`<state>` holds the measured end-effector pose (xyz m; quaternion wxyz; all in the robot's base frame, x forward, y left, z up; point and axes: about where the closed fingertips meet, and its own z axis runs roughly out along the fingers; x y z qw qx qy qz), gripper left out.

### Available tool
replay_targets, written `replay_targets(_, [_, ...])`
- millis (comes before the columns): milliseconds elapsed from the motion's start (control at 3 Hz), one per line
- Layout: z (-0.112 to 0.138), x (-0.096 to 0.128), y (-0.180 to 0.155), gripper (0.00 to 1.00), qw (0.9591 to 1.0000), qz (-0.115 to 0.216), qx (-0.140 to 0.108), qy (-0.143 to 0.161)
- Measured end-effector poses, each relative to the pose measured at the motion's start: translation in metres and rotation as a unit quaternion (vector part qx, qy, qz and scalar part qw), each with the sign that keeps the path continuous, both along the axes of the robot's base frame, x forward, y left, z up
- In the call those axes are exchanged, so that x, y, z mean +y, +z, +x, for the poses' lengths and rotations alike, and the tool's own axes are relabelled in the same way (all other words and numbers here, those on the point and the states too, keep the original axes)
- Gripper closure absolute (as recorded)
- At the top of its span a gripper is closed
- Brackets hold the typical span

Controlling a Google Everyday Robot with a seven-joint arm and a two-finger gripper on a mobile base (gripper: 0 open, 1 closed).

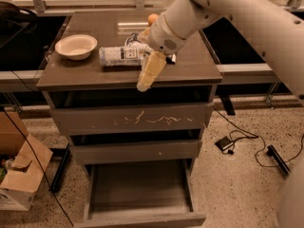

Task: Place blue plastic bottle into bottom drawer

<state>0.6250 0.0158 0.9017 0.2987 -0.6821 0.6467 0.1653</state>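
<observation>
My gripper's open fingers are spread across the plastic bottle's narrow way. I should continue to bring the gripper toward the pale label until they straddle the bottle.
The clear plastic bottle lies on its side on the cabinet top, its pale label facing up, to the right of a bowl. My gripper hangs just right of the bottle's right end, over the front edge of the cabinet top, with its cream tip pointing down and left. It holds nothing that I can see. The bottom drawer is pulled out at the foot of the cabinet, and its wide grey interior is bare. The scratched top drawer and the narrow middle drawer are closed.
A cream bowl sits at the top's left. An orange sits at the back. A crinkly snack bag is mostly hidden behind my wrist. A cardboard box stands on the floor to the left, and cables lie to the right.
</observation>
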Motion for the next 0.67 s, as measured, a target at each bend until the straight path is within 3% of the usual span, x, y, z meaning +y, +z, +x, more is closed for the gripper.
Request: replay_targets(667, [0.043,0.029,-0.007,0.00,0.9994,0.031,-0.002,0.017])
